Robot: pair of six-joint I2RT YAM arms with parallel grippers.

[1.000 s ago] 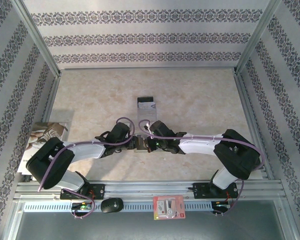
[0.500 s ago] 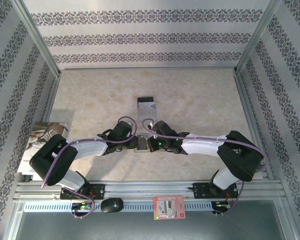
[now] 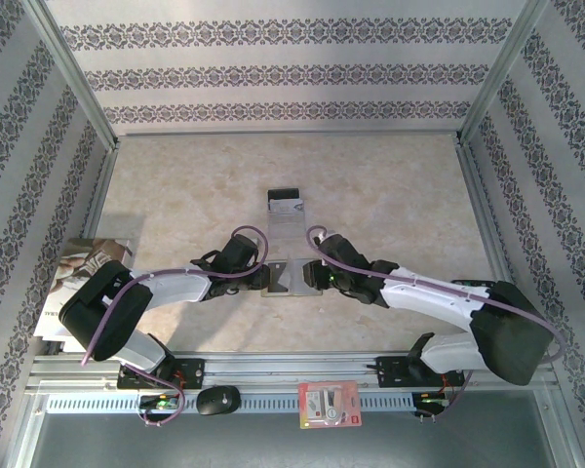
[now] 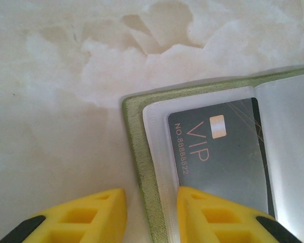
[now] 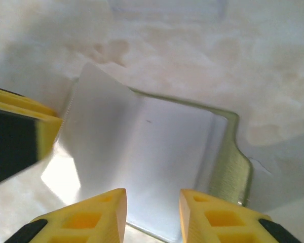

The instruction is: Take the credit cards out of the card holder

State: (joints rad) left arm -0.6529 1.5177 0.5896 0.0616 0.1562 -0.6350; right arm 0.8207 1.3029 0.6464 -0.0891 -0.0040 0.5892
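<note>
The clear pocket page (image 5: 104,109) is standing half turned and leans toward the VIP card's side, so my right gripper should reach over, pinch its free edge (image 5: 72,103) and flip the page over.
The olive-green card holder (image 3: 285,277) lies open on the table between my two grippers. My left gripper (image 3: 264,277) stands open astride the holder's left edge (image 4: 141,152). One of its fingers is on the table, the other (image 4: 218,215) on the clear pocket over a grey VIP credit card (image 4: 223,152). My right gripper (image 5: 153,215) hangs open over the holder's other half, whose pale pocket (image 5: 162,147) looks empty. Its green rim (image 5: 235,167) curls up at the right. More credit cards (image 3: 288,207) lie just beyond the holder.
A printed sheet (image 3: 88,263) lies at the table's left edge. A black mouse (image 3: 217,400) and a red-and-white packet (image 3: 329,403) sit on the front rail. Metal frame posts and patterned walls close in the table.
My right gripper has opened and pulled back to the right, its elbow swinging out. The open holder now shows between the grippers. The left gripper has barely moved.
</note>
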